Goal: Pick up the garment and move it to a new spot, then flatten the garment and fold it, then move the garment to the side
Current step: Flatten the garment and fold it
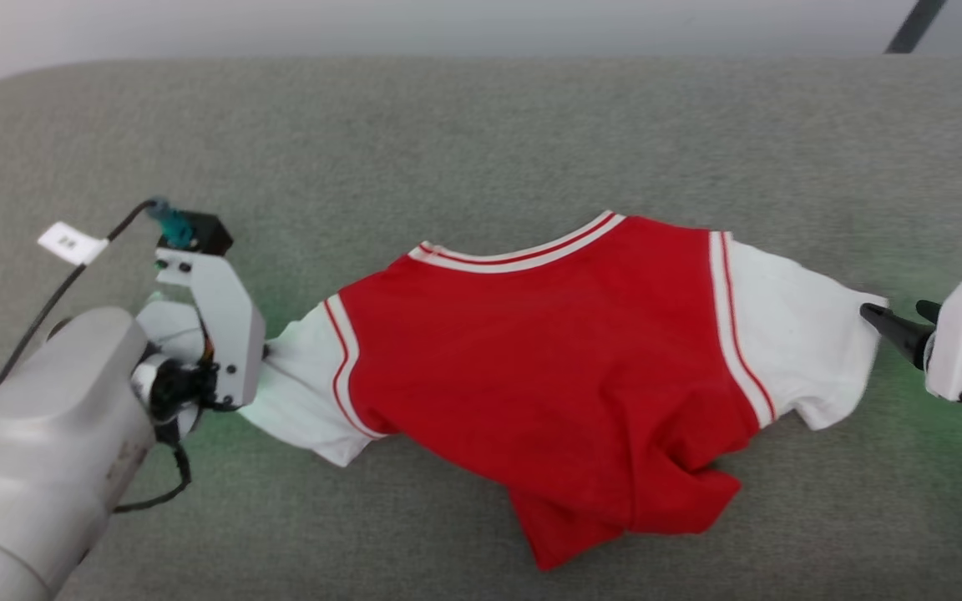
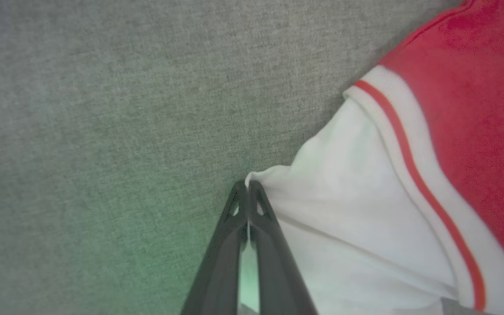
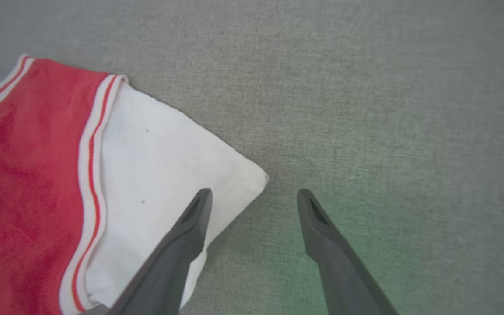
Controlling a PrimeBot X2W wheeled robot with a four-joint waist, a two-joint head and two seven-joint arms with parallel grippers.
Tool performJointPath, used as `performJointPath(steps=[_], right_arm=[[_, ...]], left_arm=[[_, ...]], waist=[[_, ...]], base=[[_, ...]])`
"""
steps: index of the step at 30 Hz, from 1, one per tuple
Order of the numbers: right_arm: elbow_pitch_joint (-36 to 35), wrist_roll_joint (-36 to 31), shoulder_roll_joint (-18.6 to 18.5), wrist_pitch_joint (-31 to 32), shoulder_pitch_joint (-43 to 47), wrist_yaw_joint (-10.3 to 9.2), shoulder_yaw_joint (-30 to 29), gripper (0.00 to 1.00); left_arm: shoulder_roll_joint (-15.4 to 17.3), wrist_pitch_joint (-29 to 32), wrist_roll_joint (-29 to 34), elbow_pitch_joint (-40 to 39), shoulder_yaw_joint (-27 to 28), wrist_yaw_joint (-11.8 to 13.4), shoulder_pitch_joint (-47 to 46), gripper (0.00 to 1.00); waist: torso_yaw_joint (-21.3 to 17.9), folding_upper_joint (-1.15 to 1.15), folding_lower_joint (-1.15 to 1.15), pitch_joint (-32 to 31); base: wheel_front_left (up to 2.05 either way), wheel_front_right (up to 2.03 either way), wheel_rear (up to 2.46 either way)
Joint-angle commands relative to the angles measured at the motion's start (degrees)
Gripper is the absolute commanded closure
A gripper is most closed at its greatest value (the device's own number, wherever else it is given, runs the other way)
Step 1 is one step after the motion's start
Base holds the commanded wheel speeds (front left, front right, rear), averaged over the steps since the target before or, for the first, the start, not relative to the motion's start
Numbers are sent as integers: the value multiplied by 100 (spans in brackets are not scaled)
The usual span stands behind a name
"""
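Note:
I expect to see a printed front from underneath when I lift the T-shirt (image 1: 538, 361) and flip it over, because the collar (image 1: 523, 262) has a shallow curve above plain red cloth.
The garment (image 1: 548, 351) is a red T-shirt with white sleeves and striped trim, spread across the grey surface with its lower hem bunched toward the near side. My left gripper (image 2: 247, 188) is shut on the tip of the white left sleeve (image 2: 344, 218), pulling it into a point; in the head view that gripper (image 1: 260, 355) sits at the sleeve's left end. My right gripper (image 3: 254, 197) is open. One of its fingers (image 3: 190, 223) hovers over the corner of the other white sleeve (image 3: 160, 166), the second finger over bare fabric. In the head view the right gripper (image 1: 898, 321) is at the sleeve's right edge.
A grey upholstered surface (image 1: 481, 133) carries everything and reaches to a pale wall at the far side. A black cable with a white tag (image 1: 72, 242) runs along my left arm. A dark bar (image 1: 915, 25) shows at the top right.

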Motion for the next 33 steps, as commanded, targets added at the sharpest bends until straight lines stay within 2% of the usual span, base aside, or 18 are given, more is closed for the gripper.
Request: performJointPath(steps=[1, 9, 11, 14, 20, 26, 33], right_arm=[[83, 71, 35, 23, -78, -4, 30, 0], [1319, 181, 260, 605, -466, -5, 395, 0], [1563, 102, 304, 729, -545, -5, 495, 100], [1879, 87, 347, 889, -682, -5, 542, 100], [2053, 230, 349, 766, -1216, -5, 406, 100], [1850, 438, 297, 440, -1686, -3, 320, 100], [1448, 589, 365, -38, -2148, -3, 566, 100]], left_arm=[[-92, -20, 63, 48, -49, -25, 22, 100], [-320, -103, 73, 299, -94, -121, -149, 100], [-349, -121, 68, 377, -102, -155, -163, 100], [-402, -119, 33, 502, -107, -181, -189, 100], [-452, -102, -7, 679, -98, -238, -375, 100], [-482, -63, -23, 723, -85, -286, -733, 100], [-449, -127, 42, 712, -107, -294, -1223, 100]], waist=[[140, 0, 0, 141], [275, 0, 0, 273], [290, 0, 0, 284], [296, 0, 0, 283], [246, 0, 0, 125], [190, 0, 0, -236], [105, 0, 0, -786]], base=[[0, 0, 0], [0, 0, 0], [0, 0, 0], [0, 0, 0], [0, 0, 0], [0, 0, 0], [0, 0, 0]])
